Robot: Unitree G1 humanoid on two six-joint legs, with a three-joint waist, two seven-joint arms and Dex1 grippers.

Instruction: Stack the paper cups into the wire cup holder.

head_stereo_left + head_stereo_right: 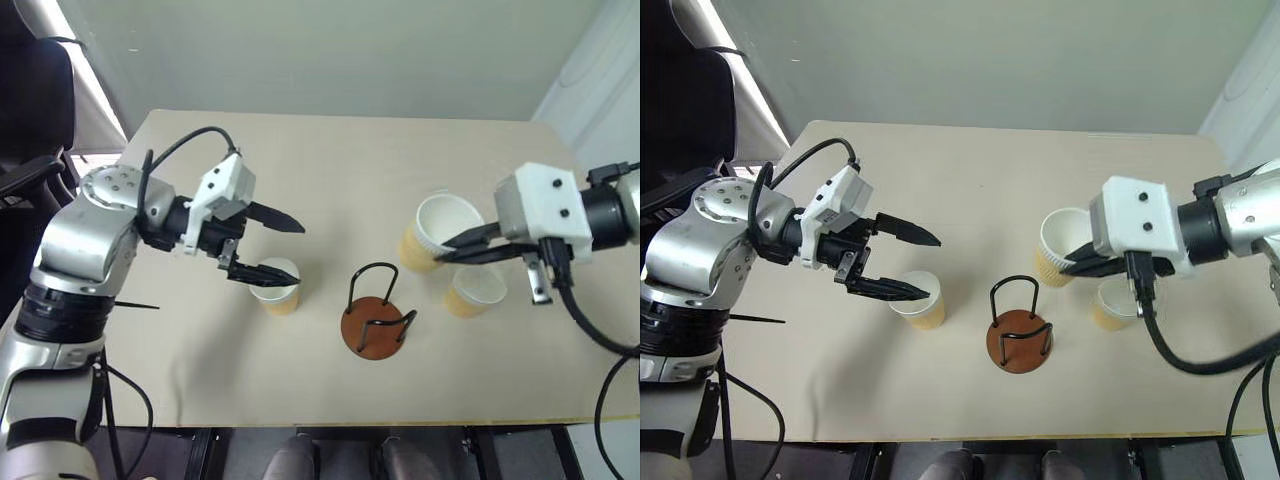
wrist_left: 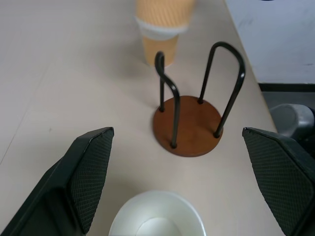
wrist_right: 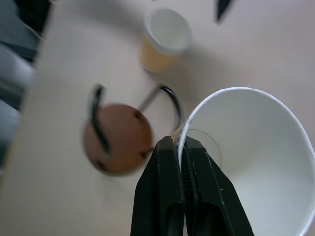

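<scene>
The robot's right gripper should carry on to the brown disc (image 1: 374, 330) and release there, as the held cup's opening (image 1: 449, 215) faces up and the holder's wire loops are empty.
My right gripper (image 1: 447, 250) is shut on the rim of a tan paper cup (image 1: 438, 232). It holds the cup tilted above the table, to the right of the wire cup holder (image 1: 375, 322). The wrist view shows its fingers (image 3: 170, 162) pinching the white rim of that cup (image 3: 251, 162). A second cup (image 1: 475, 290) stands on the table below it. The holder, a brown disc with black wire loops, stands empty at the table's middle front. My left gripper (image 1: 298, 252) hangs open just above a third cup (image 1: 277, 287), which stands left of the holder (image 2: 189, 125).
The beige table (image 1: 330, 170) ends close in front of the holder. A black chair (image 1: 30, 110) stands off its far left corner. Black cables hang from both wrists.
</scene>
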